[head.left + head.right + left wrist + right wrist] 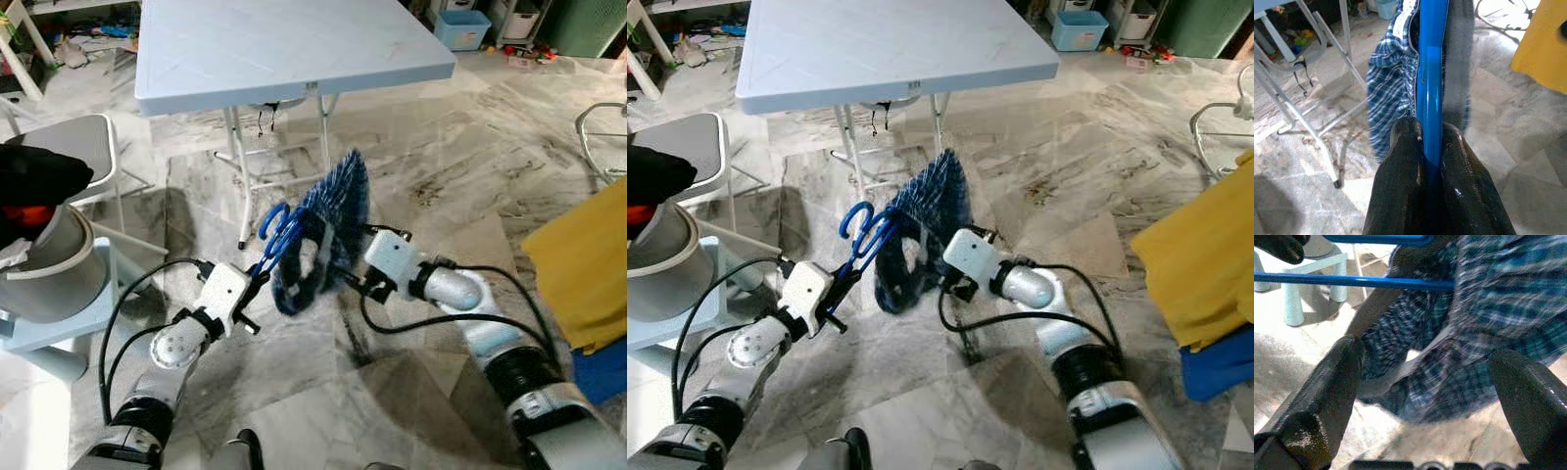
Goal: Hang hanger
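My gripper will pull, and then the blue plaid cloth (340, 201) will slip off the blue hanger and hang limp, because the hanger only reaches into a gaping opening (306, 257).
A blue plastic hanger (272, 225) carries a pair of blue plaid shorts (331, 217) in front of me, above the marble floor. My left gripper (260, 277) is shut on the hanger's straight bar; the left wrist view has both black fingers (1400, 161) pressed against the blue bar (1429, 73). My right gripper (355, 280) is at the shorts' lower right side, open. In the right wrist view its fingers (1334, 382) stand wide apart with the plaid cloth (1469, 333) between and beyond them, not pinched. The hanger's hook points up and to the left.
A light blue folding table (294, 49) stands just behind the shorts, its legs close by. At the left are a grey bucket (49, 269) with dark cloth on top, a pale stool (39, 333) and a chair (78, 147). A yellow cloth (583, 264) lies at the right.
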Controlling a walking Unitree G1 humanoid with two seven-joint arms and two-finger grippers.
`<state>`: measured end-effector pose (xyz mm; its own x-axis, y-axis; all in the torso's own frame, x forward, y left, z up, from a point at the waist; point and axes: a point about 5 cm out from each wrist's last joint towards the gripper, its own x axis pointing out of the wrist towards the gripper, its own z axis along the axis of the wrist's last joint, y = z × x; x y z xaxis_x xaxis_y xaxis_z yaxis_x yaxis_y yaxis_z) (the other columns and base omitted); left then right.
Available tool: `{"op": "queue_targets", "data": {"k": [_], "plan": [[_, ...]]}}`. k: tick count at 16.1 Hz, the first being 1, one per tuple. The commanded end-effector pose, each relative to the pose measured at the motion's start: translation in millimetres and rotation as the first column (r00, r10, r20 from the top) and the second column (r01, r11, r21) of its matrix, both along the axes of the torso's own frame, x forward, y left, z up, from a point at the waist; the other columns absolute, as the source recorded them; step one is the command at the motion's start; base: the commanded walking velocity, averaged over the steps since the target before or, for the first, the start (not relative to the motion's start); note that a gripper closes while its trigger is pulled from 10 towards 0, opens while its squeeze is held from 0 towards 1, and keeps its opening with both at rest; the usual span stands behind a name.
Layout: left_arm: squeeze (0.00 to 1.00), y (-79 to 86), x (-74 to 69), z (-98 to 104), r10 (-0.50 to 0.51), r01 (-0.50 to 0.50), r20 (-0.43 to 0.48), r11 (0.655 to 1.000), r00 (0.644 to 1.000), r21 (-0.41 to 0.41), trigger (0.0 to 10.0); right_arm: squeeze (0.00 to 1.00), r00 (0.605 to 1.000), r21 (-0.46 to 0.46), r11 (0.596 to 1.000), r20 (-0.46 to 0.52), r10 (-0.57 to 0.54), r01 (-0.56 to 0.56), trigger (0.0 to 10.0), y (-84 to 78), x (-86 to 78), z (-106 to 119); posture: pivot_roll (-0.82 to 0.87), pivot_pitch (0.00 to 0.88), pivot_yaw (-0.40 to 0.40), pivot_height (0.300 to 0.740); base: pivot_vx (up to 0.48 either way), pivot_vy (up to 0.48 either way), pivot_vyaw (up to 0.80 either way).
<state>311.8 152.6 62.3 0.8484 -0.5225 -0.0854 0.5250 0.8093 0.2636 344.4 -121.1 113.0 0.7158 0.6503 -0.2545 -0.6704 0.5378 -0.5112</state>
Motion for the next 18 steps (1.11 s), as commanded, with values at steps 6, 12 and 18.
{"op": "queue_targets", "data": {"k": [6, 12, 18], "plan": [[0.0, -30.6, -0.7, 16, -0.119, 0.123, 0.075, 0.992, 0.99, -0.041, 0.0, 0.0, 0.946, 0.179, 0.929, -0.064, -0.318, 0.325, 10.0, 10.3, 15.6, -5, -0.12, 0.172, 0.006, 0.74, 0.0, 0.0, 0.0], [0.0, -39.2, -8.9, 15, -0.182, 0.186, 0.062, 0.981, 0.981, -0.062, 0.0, 0.0, 0.827, 0.218, 0.804, -0.024, -0.562, 0.553, 0.0, -14.7, 30.2, 5, -0.11, 0.162, 0.001, 0.74, 0.0, 0.0, 0.0], [0.0, -35.4, -18.4, 6, -0.189, 0.19, 0.028, 0.981, 0.982, -0.031, 0.0, 0.0, 0.728, 0.277, 0.719, 0.09, -0.68, 0.637, 0.0, -38.2, 39.9, 29, -0.11, 0.154, 0.001, 0.74, 0.0, 0.0, 0.0]]}}
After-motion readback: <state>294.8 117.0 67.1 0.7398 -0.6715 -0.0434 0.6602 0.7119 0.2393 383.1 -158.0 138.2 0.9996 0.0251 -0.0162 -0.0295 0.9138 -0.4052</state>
